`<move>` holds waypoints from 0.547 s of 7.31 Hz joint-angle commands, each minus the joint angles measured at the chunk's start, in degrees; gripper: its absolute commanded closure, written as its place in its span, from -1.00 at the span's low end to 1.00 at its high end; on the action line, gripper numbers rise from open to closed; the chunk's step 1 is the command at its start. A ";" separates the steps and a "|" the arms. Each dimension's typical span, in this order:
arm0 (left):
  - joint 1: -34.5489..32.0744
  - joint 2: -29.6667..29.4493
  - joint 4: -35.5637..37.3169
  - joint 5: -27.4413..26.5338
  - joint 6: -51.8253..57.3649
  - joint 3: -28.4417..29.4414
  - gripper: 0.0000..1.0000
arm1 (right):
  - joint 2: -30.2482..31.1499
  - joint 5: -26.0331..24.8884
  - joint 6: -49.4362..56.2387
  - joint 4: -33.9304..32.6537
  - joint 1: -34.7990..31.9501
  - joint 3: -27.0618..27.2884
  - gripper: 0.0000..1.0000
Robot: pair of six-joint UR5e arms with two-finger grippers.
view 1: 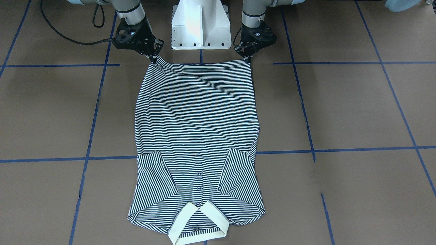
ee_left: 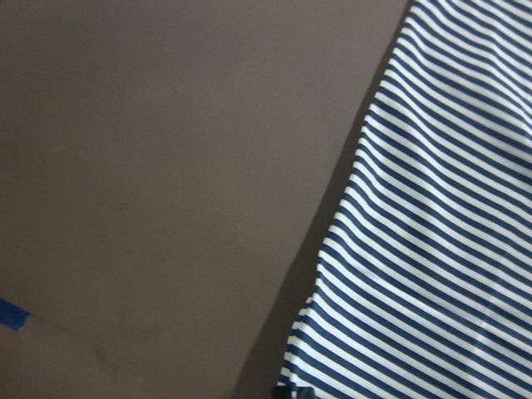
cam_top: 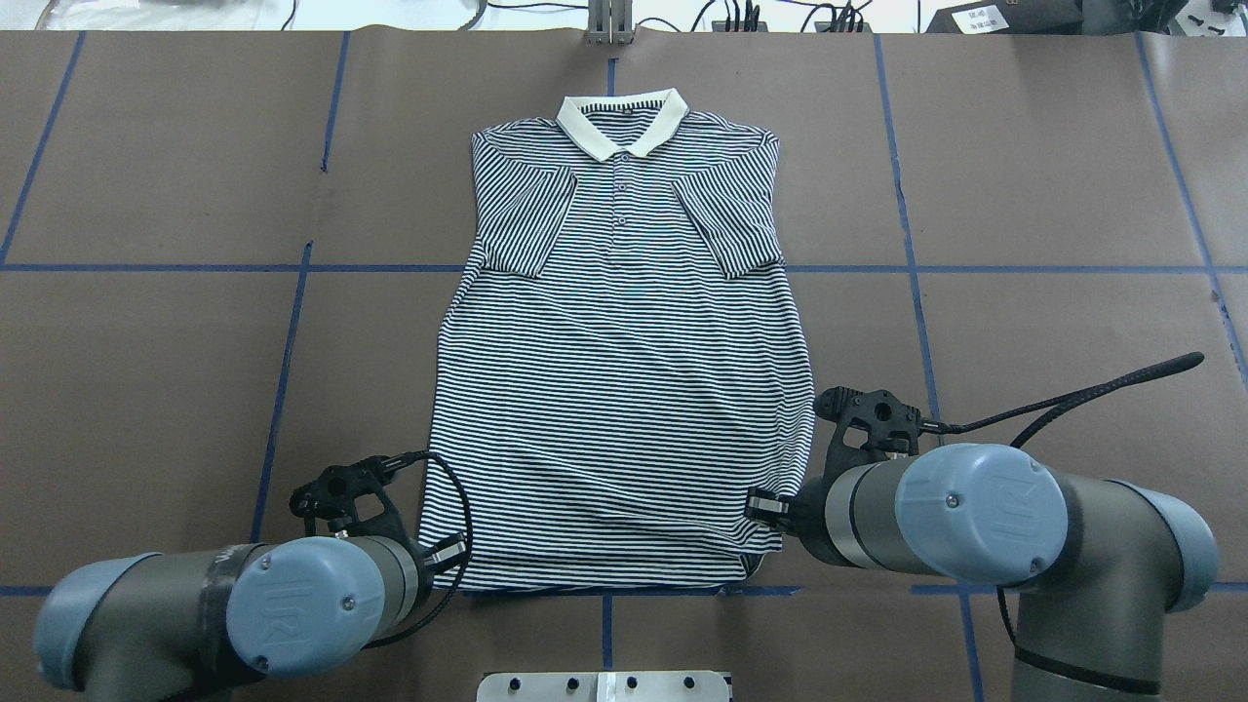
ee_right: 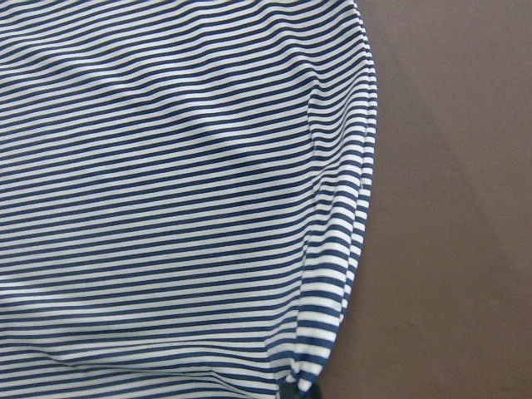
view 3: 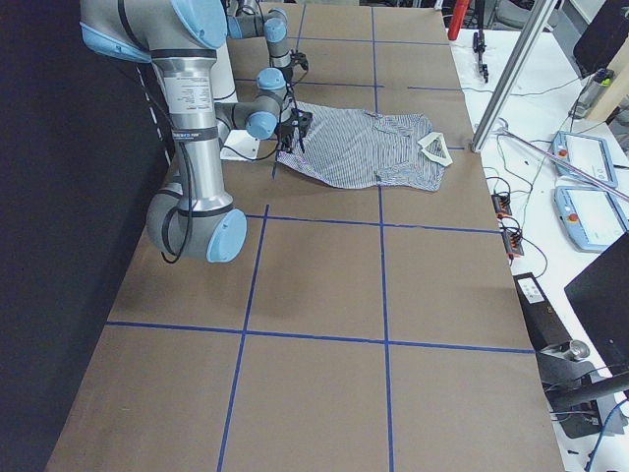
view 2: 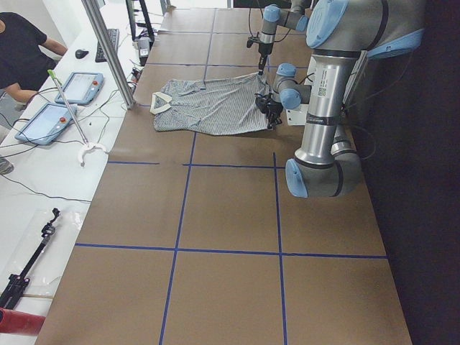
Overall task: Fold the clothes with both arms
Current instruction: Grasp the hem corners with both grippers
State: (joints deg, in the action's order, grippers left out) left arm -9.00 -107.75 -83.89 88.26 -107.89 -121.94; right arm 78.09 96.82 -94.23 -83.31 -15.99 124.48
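The cream collar (view 1: 223,224) is far away from my arms. My left gripper and my right gripper should pull the shirt nearer by its hem (view 1: 200,65) before they fold it.
The striped polo shirt (view 1: 197,129) (cam_top: 624,370) lies face up on the brown table, its sleeves folded in over the chest. Its cream collar (view 1: 201,223) (cam_top: 621,122) is at the end far from the robot. My left gripper (view 1: 248,58) (cam_top: 448,551) is shut on one hem corner, and my right gripper (view 1: 154,58) (cam_top: 765,507) is shut on the other. Both corners are drawn up into small peaks. The wrist views show only striped fabric (ee_left: 432,249) (ee_right: 166,208) and bare table.
The white pedestal base (view 1: 201,27) stands between the arms, just behind the hem. Blue tape lines (view 1: 306,149) cross the table. A metal post (view 2: 108,50) and tablets (view 2: 79,86) are beyond the long edge opposite the robot. A black cable (view 1: 61,34) trails behind the right arm.
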 commanded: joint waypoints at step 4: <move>6.43 0.78 7.60 1.12 0.85 -14.61 1.00 | 6.28 11.51 -0.16 -0.54 0.51 9.89 1.00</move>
State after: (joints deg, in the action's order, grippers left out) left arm -5.21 -107.58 -76.65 88.94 -106.60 -133.21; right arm 83.41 103.80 -94.34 -83.83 -15.96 132.66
